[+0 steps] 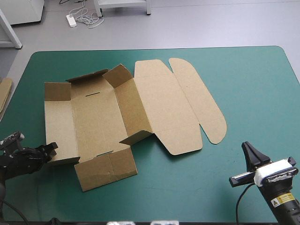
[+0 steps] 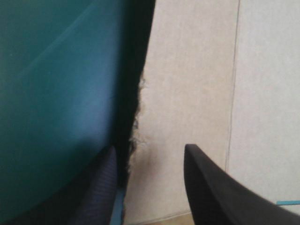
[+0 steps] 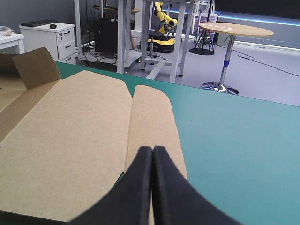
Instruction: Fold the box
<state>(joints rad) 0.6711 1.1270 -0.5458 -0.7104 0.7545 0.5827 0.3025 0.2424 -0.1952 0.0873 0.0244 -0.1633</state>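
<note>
My gripper will make the lid (image 1: 168, 104) sweep around flat when it lifts and turns the box, because the lid lies flat and joined (image 1: 143, 103) along the box's side.
The brown box (image 1: 93, 117) lies left of the table's middle, partly raised: its far wall and corner flaps stand up, while the lid (image 1: 164, 108) and a rounded flap (image 1: 201, 103) lie flat to the right. My left gripper (image 1: 51, 147) is at the box's near left corner. In the left wrist view it (image 2: 150, 180) is open, its fingers astride the rough edge of a brown box panel (image 2: 187, 93). My right gripper (image 1: 251, 152) hovers shut near the front right, apart from the box. In the right wrist view its shut tip (image 3: 152, 150) points over the flat lid (image 3: 70, 140).
An edge of more brown board (image 1: 4, 93) shows at the table's left edge. Bare teal-green cover (image 1: 253, 93) stretches right of the box to the table's right edge, and along the front.
</note>
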